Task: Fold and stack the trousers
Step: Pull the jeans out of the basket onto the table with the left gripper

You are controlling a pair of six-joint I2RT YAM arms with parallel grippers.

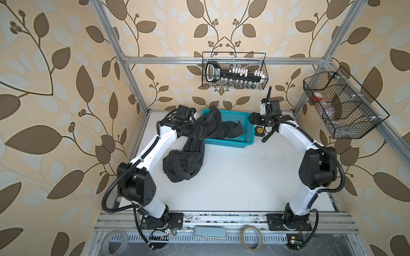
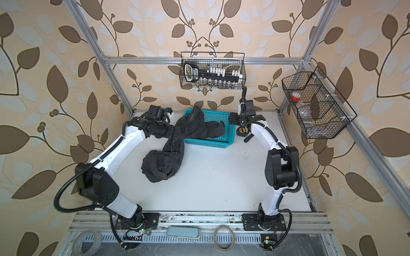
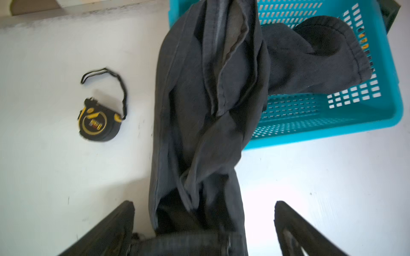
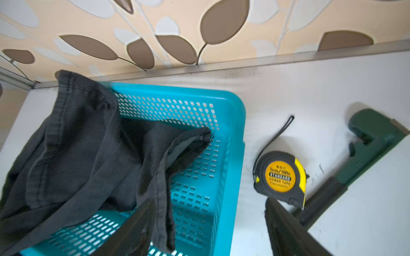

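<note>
I should keep moving my left gripper forward, as its open fingers are on both sides of the trousers' narrow stretch (image 3: 198,166), and close it on the trousers' fold (image 1: 210,122) above the basket.
The dark charcoal trousers (image 1: 184,164) (image 2: 162,164) hang over the left rim of the teal basket (image 1: 228,144) (image 2: 210,144). One leg end lies inside it and the rest is bunched in a heap on the white table in front. My left gripper (image 1: 198,131) (image 2: 175,133) is at the basket's front left corner. In the left wrist view it (image 3: 205,206) is open, with the trousers (image 3: 199,99) running loose between the spread fingers. My right gripper (image 1: 251,118) (image 4: 209,204) is open astride the basket's right wall (image 4: 233,155), next to a hanging trouser hem (image 4: 164,199).
A yellow-black tape measure (image 1: 259,130) (image 4: 280,175) and a dark green pipe wrench (image 1: 269,135) (image 4: 355,159) lie on the table just right of the basket. Wire baskets hang on the back rail (image 1: 235,71) and the right rail (image 1: 339,106). Tape rolls (image 1: 251,238) sit by the front rail.
</note>
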